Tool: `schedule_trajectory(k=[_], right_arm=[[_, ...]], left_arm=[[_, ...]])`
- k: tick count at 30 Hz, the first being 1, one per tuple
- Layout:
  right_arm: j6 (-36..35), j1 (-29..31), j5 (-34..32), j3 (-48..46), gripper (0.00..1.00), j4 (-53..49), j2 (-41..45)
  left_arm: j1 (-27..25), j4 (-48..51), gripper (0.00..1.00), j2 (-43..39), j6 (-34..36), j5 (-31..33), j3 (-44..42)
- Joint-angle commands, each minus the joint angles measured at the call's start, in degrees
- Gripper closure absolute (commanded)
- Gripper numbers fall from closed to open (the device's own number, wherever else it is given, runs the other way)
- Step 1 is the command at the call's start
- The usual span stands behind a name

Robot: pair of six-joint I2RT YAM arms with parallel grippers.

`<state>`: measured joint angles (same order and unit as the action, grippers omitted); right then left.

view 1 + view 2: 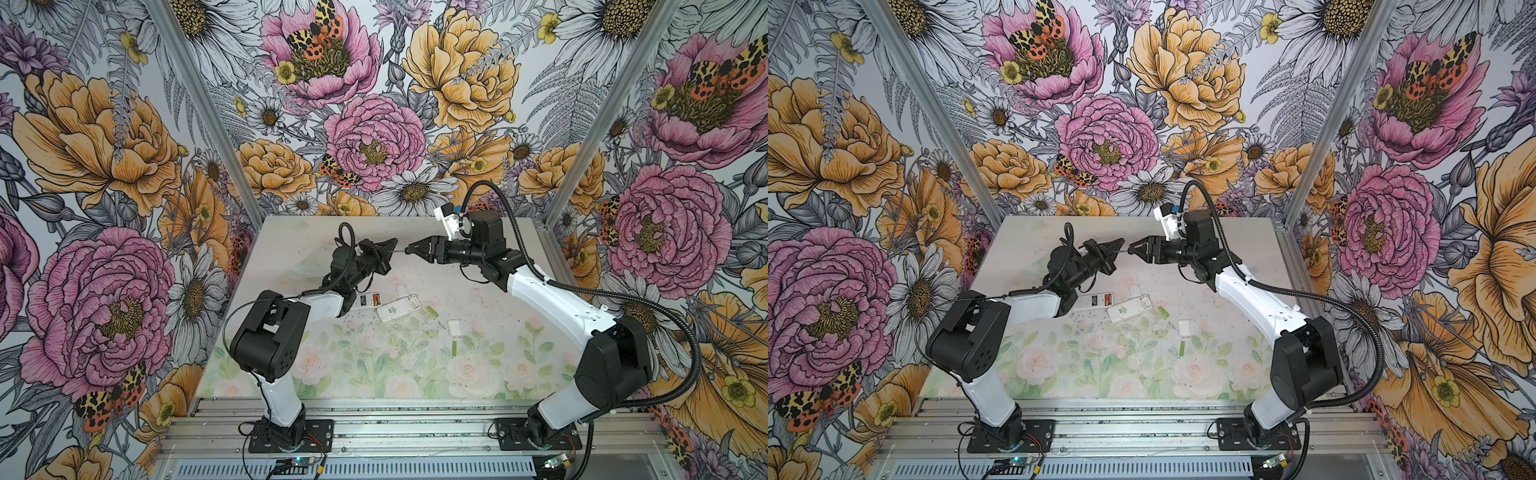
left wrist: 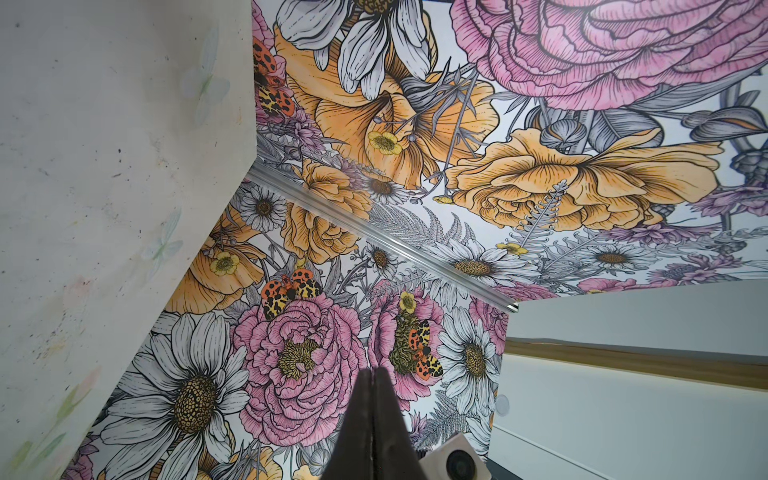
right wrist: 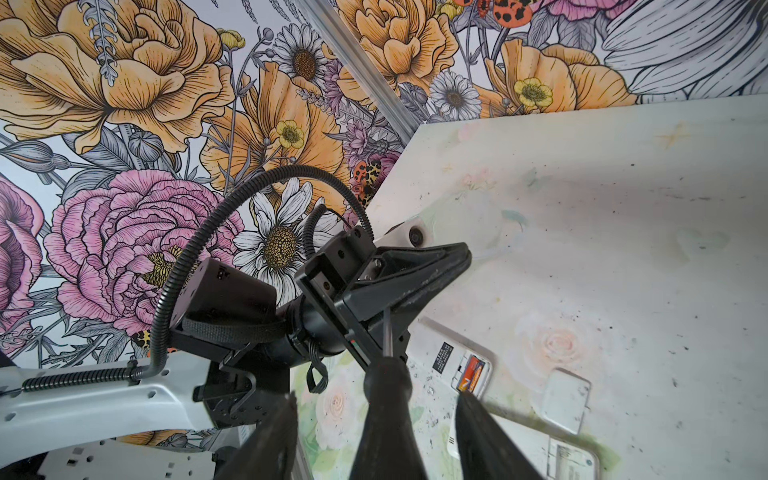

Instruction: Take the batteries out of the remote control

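My left gripper is covering the screwdriver's shaft [image 3: 388, 332], so my right gripper needs to close on the screwdriver's black handle [image 3: 388, 400] and pull the shaft free before unloading the batteries.
Two white remote controls [image 1: 397, 307] [image 1: 369, 300] lie backs up at mid-table. One [image 3: 457, 361] has a copper-orange battery [image 3: 471, 372] in its open bay. Two light green batteries [image 1: 432, 311] [image 1: 455, 348] lie loose on the table to the right in both top views. Above the back of the table my left gripper [image 1: 394, 242] is shut on the thin shaft of a screwdriver [image 3: 386, 332]. My right gripper [image 3: 376, 399] faces it, its jaws standing apart on either side of the black handle with a gap on each side. The left wrist view shows only shut fingers [image 2: 386, 415].
Two small white battery covers [image 1: 455, 327] [image 1: 401, 289] lie near the remotes. A clear plastic thing [image 1: 305, 266] sits under the left arm. Flowered walls close the table [image 1: 498, 374] on three sides, and aluminium rails [image 1: 395, 432] run along the front.
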<state>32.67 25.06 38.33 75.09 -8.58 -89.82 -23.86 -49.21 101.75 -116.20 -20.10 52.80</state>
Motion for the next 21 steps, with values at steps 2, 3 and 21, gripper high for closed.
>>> schedule_trajectory(k=[2,3,21], right_arm=[[-0.9,0.7,-2.0,2.6,0.53,-0.5,-1.2],[-0.9,0.8,-2.0,3.0,0.59,-0.6,-1.7],[-0.8,1.3,-34.8,6.2,1.0,-31.2,5.4]], left_arm=[[-0.7,-0.1,1.0,0.0,0.4,1.7,2.3],[-0.9,-0.2,1.0,0.2,0.5,1.8,2.5],[13.7,62.0,0.01,-18.5,82.0,-6.9,12.6]])
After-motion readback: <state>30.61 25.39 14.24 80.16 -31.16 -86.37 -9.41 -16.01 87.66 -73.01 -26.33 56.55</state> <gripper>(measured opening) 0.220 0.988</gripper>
